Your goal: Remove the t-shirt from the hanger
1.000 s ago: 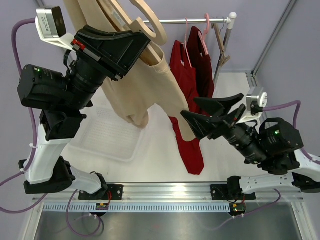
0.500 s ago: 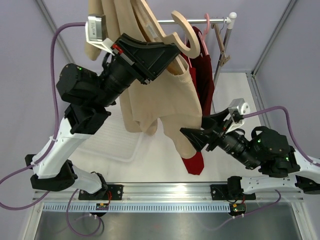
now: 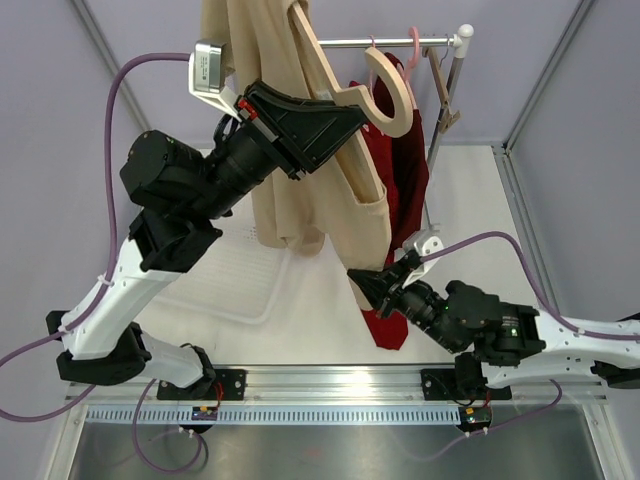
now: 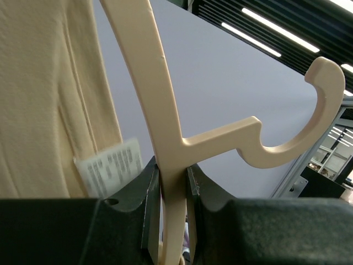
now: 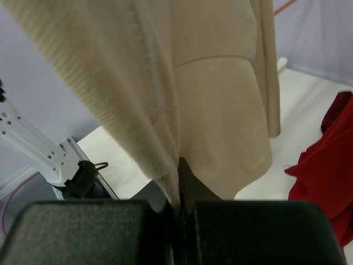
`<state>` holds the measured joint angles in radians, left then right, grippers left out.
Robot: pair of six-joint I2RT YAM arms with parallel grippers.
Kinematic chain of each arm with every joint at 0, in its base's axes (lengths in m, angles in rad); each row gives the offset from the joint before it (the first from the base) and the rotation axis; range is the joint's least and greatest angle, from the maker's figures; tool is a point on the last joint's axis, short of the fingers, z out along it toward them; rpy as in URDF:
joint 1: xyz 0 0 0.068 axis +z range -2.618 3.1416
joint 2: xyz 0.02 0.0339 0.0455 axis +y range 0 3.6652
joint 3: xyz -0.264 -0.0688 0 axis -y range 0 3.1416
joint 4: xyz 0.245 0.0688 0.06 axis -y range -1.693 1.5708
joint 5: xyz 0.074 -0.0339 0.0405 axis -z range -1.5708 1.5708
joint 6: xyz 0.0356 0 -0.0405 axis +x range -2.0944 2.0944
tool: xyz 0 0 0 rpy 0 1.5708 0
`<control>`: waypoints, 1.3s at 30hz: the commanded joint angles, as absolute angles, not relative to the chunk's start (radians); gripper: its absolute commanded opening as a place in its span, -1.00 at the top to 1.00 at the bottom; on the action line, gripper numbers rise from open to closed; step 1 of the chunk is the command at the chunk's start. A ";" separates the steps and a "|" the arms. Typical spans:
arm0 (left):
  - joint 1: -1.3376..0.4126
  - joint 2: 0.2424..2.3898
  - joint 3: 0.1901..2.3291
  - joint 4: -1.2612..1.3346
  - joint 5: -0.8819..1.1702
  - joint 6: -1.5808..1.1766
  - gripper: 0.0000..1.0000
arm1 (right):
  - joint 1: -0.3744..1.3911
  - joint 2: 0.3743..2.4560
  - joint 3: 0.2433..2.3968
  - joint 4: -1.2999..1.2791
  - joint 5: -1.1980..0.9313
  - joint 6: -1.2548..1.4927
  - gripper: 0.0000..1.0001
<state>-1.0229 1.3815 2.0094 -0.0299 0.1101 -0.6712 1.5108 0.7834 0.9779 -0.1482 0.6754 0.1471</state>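
The t-shirt's edge [image 3: 365, 248] stretches tight as my left gripper holds the hanger firmly, so my right gripper should keep pulling until the lower arm pops out, then release.
My left gripper [image 3: 345, 118] is raised at upper centre, shut on the stem of a pale wooden hanger [image 3: 392, 88]. In the left wrist view the hanger [image 4: 165, 127] stands clamped between both black jaws of that gripper [image 4: 172, 172], its hook curving to the right. The beige shirt [image 3: 295, 190] hangs from it, and a white label [image 4: 107, 165] shows beside the cloth [image 4: 44, 99]. Lower down, my right gripper [image 3: 362, 284] is shut on the shirt's sleeve. In the right wrist view a fold of the shirt [image 5: 209, 99] runs into the closed jaws of the right gripper [image 5: 179, 168].
Dark red garments [image 3: 405, 160] hang on a metal rail [image 3: 380, 42] behind, beside a pink hanger [image 3: 412, 55]. One red piece [image 5: 325, 160] dangles near my right gripper. A white tray [image 3: 215, 275] lies on the table at the left. The rack's post [image 3: 450, 90] stands at right.
The left arm has swung the hanger and shirt to the right. The right gripper has moved left and closed on the shirt's sleeve.
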 commanded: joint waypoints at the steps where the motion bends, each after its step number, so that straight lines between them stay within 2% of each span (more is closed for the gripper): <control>1: -1.025 1.270 2.063 0.078 0.057 -0.569 1.00 | 1.511 0.764 0.887 -0.179 0.758 0.262 1.00; 7: -1.025 1.216 1.993 0.126 0.093 -0.589 1.00 | 1.509 0.739 0.761 -0.176 0.801 0.362 1.00; 13: -1.025 1.379 2.206 0.072 0.256 -0.742 1.00 | 1.509 0.891 0.776 -0.117 0.837 0.353 1.00; 16: -1.025 1.401 2.252 0.068 0.268 -0.761 1.00 | 1.508 0.939 0.770 -0.081 0.870 0.354 1.00; 22: -1.029 1.318 2.152 0.080 0.279 -0.762 1.00 | 1.505 0.916 0.788 -0.040 0.876 0.315 1.00; 24: -1.035 1.298 2.054 0.084 0.278 -0.764 1.00 | 1.505 0.897 0.814 -0.022 0.862 0.293 0.95; 25: -1.035 1.287 2.030 0.089 0.288 -0.765 1.00 | 1.505 0.876 0.837 -0.012 0.855 0.269 0.86; 27: -1.035 1.282 1.988 0.089 0.307 -0.764 1.00 | 1.505 0.848 0.853 -0.011 0.812 0.256 0.32; 28: -1.037 1.278 1.965 0.087 0.314 -0.762 1.00 | 1.505 0.819 0.873 -0.026 0.770 0.256 -0.14; 29: -1.037 1.275 1.953 0.087 0.322 -0.761 1.00 | 1.505 0.807 0.890 -0.053 0.770 0.258 -0.29; 33: -1.037 1.240 1.898 0.074 0.311 -0.721 1.00 | 1.506 0.753 1.006 -0.239 0.632 0.290 -0.61; 39: -1.035 1.206 1.845 0.015 0.247 -0.628 1.00 | 1.509 0.672 1.166 -0.410 0.480 0.288 -0.70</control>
